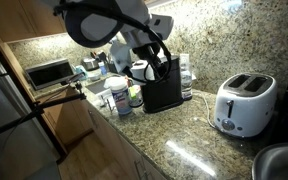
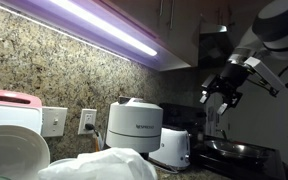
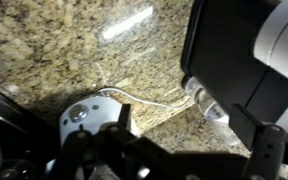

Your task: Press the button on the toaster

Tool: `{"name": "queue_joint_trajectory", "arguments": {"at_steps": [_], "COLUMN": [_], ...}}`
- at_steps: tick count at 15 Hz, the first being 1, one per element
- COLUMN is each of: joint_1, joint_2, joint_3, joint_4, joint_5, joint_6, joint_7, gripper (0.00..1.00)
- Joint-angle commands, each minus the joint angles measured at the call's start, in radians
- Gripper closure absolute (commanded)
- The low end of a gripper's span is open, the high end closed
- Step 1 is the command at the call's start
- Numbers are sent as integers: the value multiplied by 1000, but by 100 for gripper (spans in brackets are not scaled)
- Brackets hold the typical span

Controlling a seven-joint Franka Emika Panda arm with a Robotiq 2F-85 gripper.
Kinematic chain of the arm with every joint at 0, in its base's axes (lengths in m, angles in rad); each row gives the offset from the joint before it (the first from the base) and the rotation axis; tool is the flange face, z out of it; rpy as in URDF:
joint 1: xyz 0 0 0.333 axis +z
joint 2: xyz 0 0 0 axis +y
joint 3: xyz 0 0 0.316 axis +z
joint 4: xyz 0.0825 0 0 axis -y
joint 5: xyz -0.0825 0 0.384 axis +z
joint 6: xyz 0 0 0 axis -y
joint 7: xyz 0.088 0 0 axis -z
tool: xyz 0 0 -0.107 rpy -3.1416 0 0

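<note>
My open gripper should swing down to the toaster's knob end (image 3: pixel 80 114) and close before pressing, as it hangs high by the black coffee machine (image 1: pixel 164 92), away from that end.
The white glossy two-slot toaster (image 1: pixel 244 103) stands on the granite counter, to the right of the black coffee machine (image 1: pixel 162 88). It also shows small and low in an exterior view (image 2: pixel 171 148). My gripper (image 1: pixel 156 60) hangs open and empty in the air above the coffee machine, well apart from the toaster. In an exterior view it is high up (image 2: pixel 222 97). In the wrist view the open fingers (image 3: pixel 184 122) frame bare granite. A white rounded body with a grey round knob (image 3: pixel 84 115), apparently the toaster's end, lies at lower left, partly hidden by the gripper.
A silver refrigerator (image 1: pixel 49 73) stands at the far left. Bottles and jars (image 1: pixel 119 92) crowd beside the coffee machine. A clear bottle (image 3: pixel 206 103) and a white cord (image 3: pixel 149 100) lie by it. A metal pan (image 1: pixel 279 160) is near the toaster.
</note>
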Motion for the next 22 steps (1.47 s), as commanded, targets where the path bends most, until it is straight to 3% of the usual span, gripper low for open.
{"name": "queue_joint_trajectory", "arguments": {"at_steps": [1, 3, 4, 5, 13, 15, 18, 22], "joint_1": [-18, 2, -2, 23, 18, 39, 32, 5], "joint_2": [32, 38, 46, 21, 45, 81, 169, 293], "joint_3": [-6, -60, -79, -70, -82, -57, 39, 147], "joint_4": [103, 116, 114, 85, 96, 103, 167, 293], "joint_5": [262, 288, 245, 247, 280, 420, 705, 1058], "joint_6": [-162, -225, -224, -185, -161, -17, 175, 305], "joint_7": [-267, -292, -234, -244, -280, -395, -542, -744], "gripper": [0, 0, 0, 0, 0, 0, 0, 0]}}
